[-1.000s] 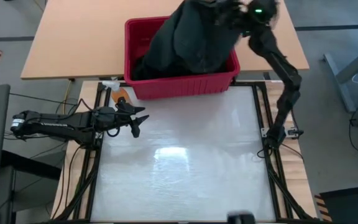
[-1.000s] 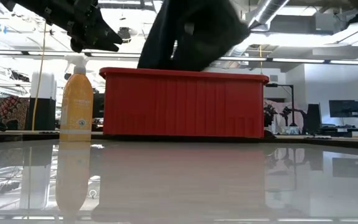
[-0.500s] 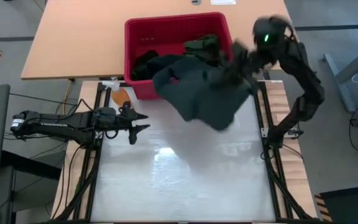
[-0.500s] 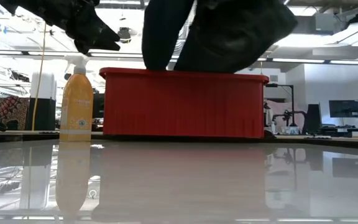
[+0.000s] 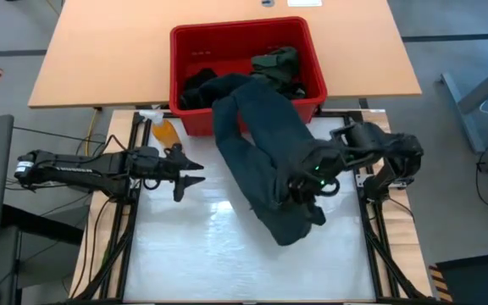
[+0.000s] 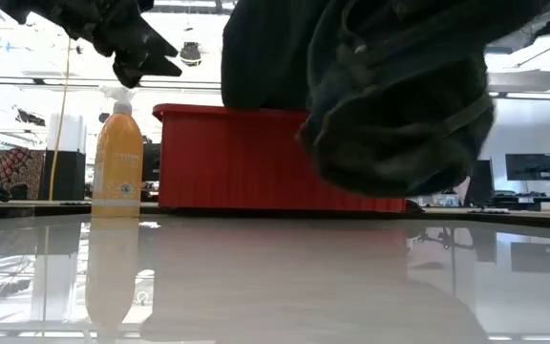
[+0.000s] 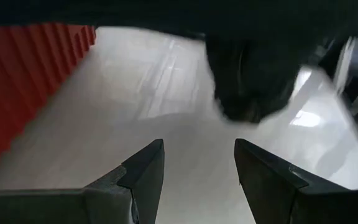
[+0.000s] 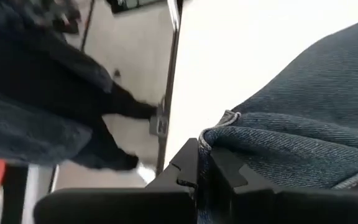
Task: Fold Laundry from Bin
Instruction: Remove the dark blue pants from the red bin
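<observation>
My left gripper faces the denim garment's legs, its bunched lower end hanging toward the near edge, so next my left gripper comes round and takes that end of the garment.
A long dark denim garment of the laundry runs from inside the red bin over its near rim and out above the table. My right gripper is shut on it over the table's middle right. The garment's bunched lower end hangs clear of the tabletop. A dark olive-green piece and a black piece lie in the bin. My left gripper stands open above the table's left side, pointing toward the garment, with nothing between its fingers. My right gripper pinches a stitched edge of the denim garment between its two shut fingers, several layers bunched there. The fingers slant down from the table's right side. The cloth drapes below and around them, its lower end off the table and its other end in the bin.
An orange spray bottle stands at the bin's near left corner, just beyond my left gripper. The bin sits at the table's far edge. Glossy white tabletop lies open toward the near edge.
My right gripper has swung from above the bin toward the table's near edge and downward, tipping its fingers down. It has drawn the denim garment out over the bin's near rim, so most of it now hangs above the table. My left gripper has turned slightly in place.
</observation>
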Available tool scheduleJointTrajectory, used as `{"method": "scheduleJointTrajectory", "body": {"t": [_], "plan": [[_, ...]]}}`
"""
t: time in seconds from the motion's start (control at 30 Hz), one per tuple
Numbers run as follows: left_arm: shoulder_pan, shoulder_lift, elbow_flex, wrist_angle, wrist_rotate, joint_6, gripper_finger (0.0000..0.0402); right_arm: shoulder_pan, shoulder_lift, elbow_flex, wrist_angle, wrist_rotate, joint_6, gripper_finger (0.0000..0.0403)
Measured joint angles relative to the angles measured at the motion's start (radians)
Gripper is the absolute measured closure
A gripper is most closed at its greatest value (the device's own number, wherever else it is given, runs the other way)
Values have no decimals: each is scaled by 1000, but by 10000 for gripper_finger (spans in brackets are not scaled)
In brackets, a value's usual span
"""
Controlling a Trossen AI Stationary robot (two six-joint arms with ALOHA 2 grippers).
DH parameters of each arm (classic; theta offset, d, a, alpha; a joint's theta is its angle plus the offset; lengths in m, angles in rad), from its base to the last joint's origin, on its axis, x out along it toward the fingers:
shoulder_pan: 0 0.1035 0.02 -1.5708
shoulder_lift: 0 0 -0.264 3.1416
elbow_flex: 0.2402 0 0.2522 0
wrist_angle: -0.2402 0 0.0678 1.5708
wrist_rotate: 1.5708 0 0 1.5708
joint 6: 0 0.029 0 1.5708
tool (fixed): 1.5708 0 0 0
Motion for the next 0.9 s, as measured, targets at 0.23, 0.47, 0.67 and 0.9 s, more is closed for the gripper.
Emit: {"method": "scheduleJointTrajectory", "body": {"t": [0.23, 0.47, 0.67, 0.9], "plan": [[-187, 150, 0, 225, -23, -269, 217, -16, -83, -181, 47, -150, -269, 369], [-515, 531, 0, 682, -383, -487, 217, -133, -325, -887, 789, -382, -185, 368], [-651, 836, 85, 998, -724, -451, 217, -203, -381, -1283, 1476, -214, 283, 368], [-640, 1057, 276, 885, -793, -406, 217, -218, -354, -1393, 1689, 32, 460, 368]]}}
